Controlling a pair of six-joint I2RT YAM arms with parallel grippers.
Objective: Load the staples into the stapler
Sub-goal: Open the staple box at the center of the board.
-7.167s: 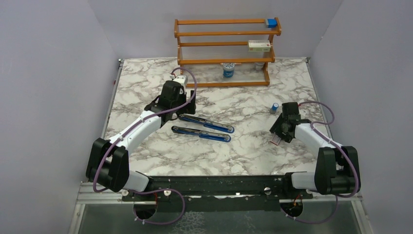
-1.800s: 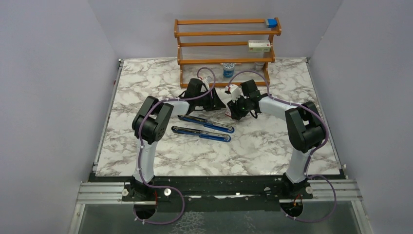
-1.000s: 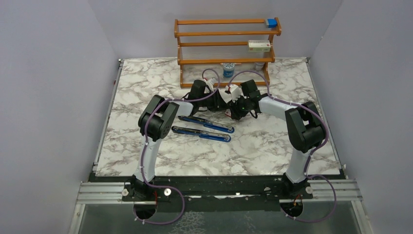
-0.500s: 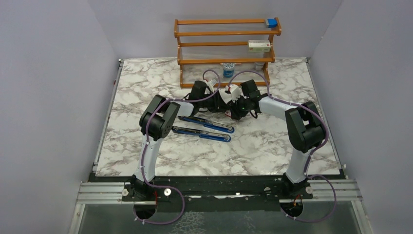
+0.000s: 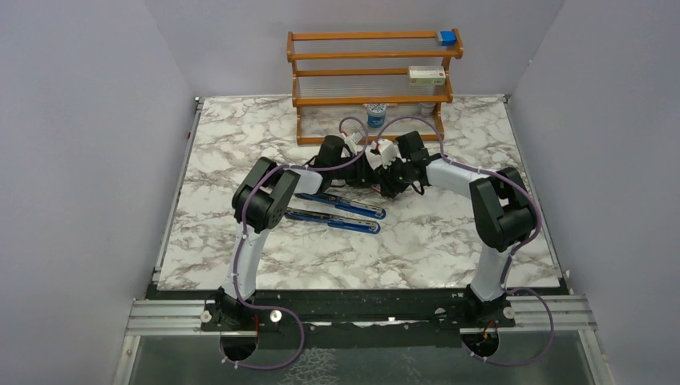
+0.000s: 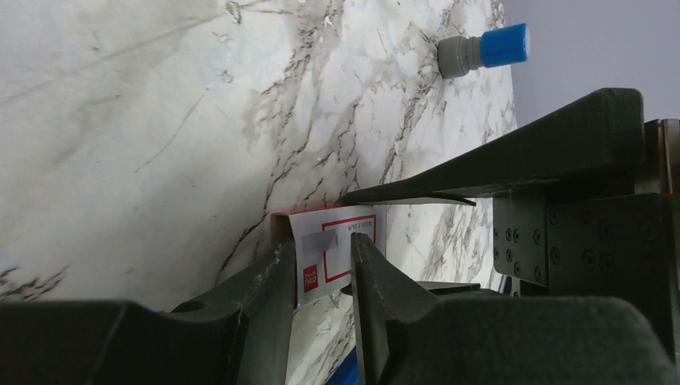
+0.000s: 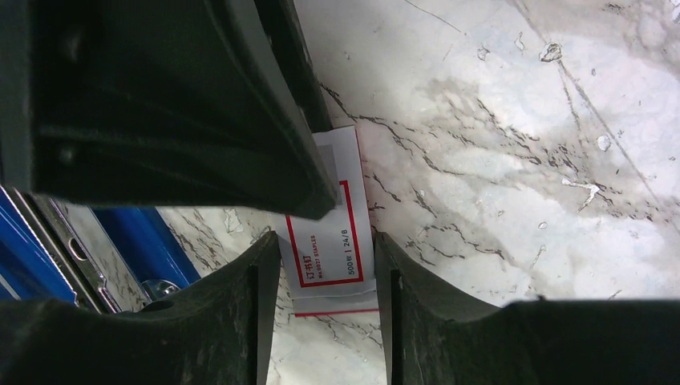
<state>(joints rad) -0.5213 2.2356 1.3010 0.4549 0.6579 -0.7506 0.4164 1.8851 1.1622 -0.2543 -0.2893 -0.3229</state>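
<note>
The box's end (image 7: 335,304) is barely open while my right gripper squeezes the box's printed part (image 7: 333,249), so next I back that gripper off and have it pinch that end.
Two blue staplers lie side by side on the marble table; one also shows in the right wrist view (image 7: 144,241). No staples show. A small white box with red print (image 7: 333,233) is held above the table just behind the staplers. My right gripper (image 7: 325,241) is closed across its width. My left gripper (image 6: 321,241) faces it from the other side and is shut on the same box (image 6: 333,253). In the top view the two grippers (image 5: 362,164) (image 5: 385,168) meet nose to nose.
A wooden rack (image 5: 373,80) stands at the back with a blue block (image 5: 447,37), a flat box (image 5: 427,75) and a cup (image 5: 375,116). A small blue-capped cylinder (image 6: 483,50) stands upright on the table beyond the grippers.
My left arm has moved a long way right and down, closer to the right gripper. The right arm has moved left with the box, and the staplers stay where they were.
</note>
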